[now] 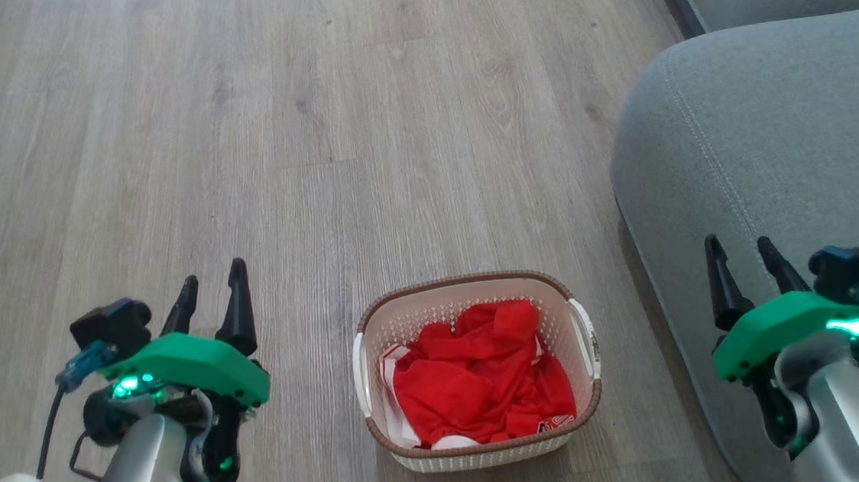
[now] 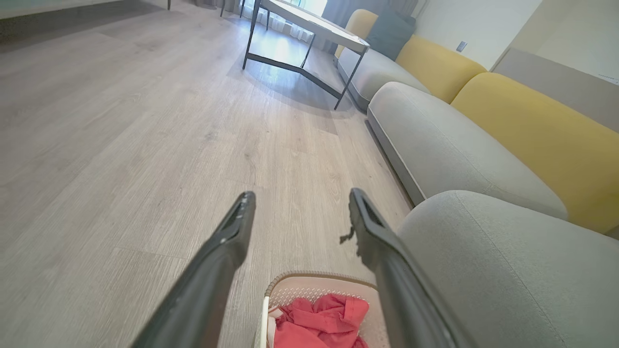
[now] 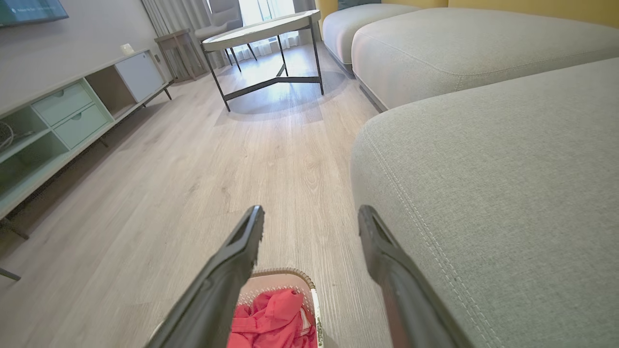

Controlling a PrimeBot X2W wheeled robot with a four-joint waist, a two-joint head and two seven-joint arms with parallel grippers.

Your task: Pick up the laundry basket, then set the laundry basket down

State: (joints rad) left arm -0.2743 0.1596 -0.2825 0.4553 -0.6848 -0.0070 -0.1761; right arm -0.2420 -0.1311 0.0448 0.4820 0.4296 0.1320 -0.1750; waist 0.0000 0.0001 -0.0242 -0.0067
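My gripper is going to lift the laundry basket, and the white handles (image 1: 360,375) should stay fixed and keep it level, because they run flush into the brown rim (image 1: 364,321).
The laundry basket (image 1: 484,451) stands on the wood floor low in the middle of the head view, cream with a brown rim and white side handles, holding red clothes (image 1: 486,378). My left gripper (image 1: 212,279) hovers open to its left, well apart from it. My right gripper (image 1: 740,243) is open to its right, above the sofa edge. In the left wrist view the basket (image 2: 319,285) lies below the open left gripper (image 2: 300,199). Under the open right gripper (image 3: 309,212) in the right wrist view, the basket (image 3: 285,276) shows again.
A grey sofa (image 1: 775,152) runs along the right, close to the basket. Farther off are a metal-legged coffee table (image 3: 263,34), yellow sofa backs (image 2: 532,111) and a low media cabinet (image 3: 63,116) on the left wall. Open wood floor (image 1: 237,133) lies ahead and to the left.
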